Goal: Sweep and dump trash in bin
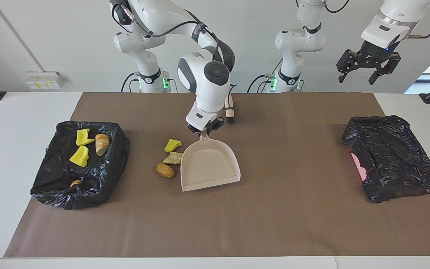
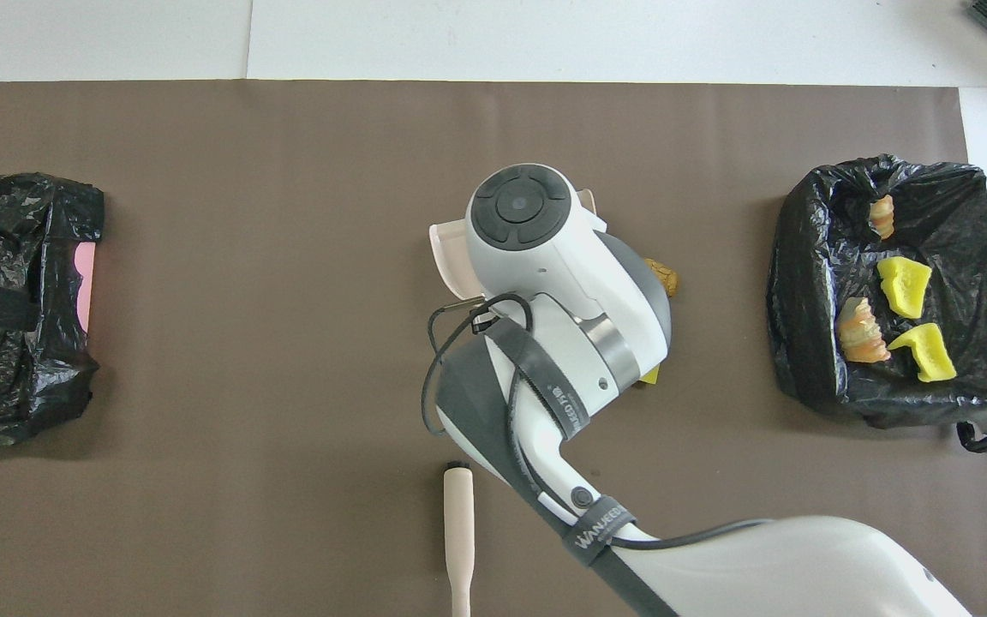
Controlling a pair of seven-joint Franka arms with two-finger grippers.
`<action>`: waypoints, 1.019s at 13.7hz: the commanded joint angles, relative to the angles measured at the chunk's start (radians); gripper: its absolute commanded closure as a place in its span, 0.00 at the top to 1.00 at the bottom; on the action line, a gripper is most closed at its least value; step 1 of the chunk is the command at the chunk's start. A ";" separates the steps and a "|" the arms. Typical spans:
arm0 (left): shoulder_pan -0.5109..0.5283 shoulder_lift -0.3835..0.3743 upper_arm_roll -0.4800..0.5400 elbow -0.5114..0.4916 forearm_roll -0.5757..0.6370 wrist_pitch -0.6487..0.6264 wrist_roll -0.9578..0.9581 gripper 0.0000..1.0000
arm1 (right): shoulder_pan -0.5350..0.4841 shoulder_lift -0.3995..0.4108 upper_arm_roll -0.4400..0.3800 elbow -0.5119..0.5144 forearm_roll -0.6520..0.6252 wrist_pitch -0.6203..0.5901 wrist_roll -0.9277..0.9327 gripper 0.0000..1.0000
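My right gripper keeps going away from the scraps, with the pale pink dustpan (image 1: 210, 165) empty and the brown mat clear ahead (image 1: 247, 195), and lets go of the dustpan there.
My right gripper (image 1: 203, 130) is shut on the handle of the pale pink dustpan (image 1: 209, 164), which is held empty just above the brown mat; the arm hides most of it in the overhead view (image 2: 451, 253). Three scraps of trash lie beside the pan, toward the right arm's end: a yellow chunk (image 1: 173, 145), a green-backed chunk (image 1: 173, 158) and a brown lump (image 1: 165, 170) (image 2: 663, 276). The bin (image 1: 88, 194) (image 2: 789, 283), lined with a black bag, holds two yellow chunks (image 1: 83, 137) (image 1: 80, 156) and two bread-like lumps (image 1: 102, 144) (image 1: 75, 183). My left gripper (image 1: 366, 73) waits open, raised high.
The brush (image 1: 230, 110) (image 2: 458, 523) lies on the mat near the robots, beside the right arm's wrist. A second black-bagged container (image 1: 390, 157) (image 2: 14, 308) with pink showing at one side sits at the left arm's end, under the left gripper.
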 commanded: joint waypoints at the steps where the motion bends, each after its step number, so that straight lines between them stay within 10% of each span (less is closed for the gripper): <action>1: -0.035 -0.003 0.018 0.008 -0.012 -0.016 0.010 1.00 | 0.019 0.126 -0.002 0.131 0.047 0.112 0.113 0.00; 8: -0.028 -0.014 0.012 -0.003 -0.012 -0.027 -0.004 1.00 | 0.034 0.175 -0.002 0.109 0.064 0.293 0.216 0.00; 9: -0.028 -0.016 0.012 -0.003 -0.012 -0.027 -0.004 1.00 | 0.034 0.175 -0.002 0.109 0.078 0.301 0.215 0.12; 11: -0.035 -0.017 0.010 -0.006 -0.012 -0.027 -0.006 1.00 | 0.032 0.166 -0.002 0.076 0.064 0.316 0.199 0.81; 12: -0.036 -0.017 0.010 -0.006 -0.012 -0.026 -0.006 1.00 | 0.034 0.160 -0.002 0.071 0.061 0.307 0.189 1.00; 14: -0.038 -0.019 0.010 -0.008 -0.012 -0.026 -0.006 1.00 | 0.026 0.099 -0.002 0.025 0.066 0.289 0.147 1.00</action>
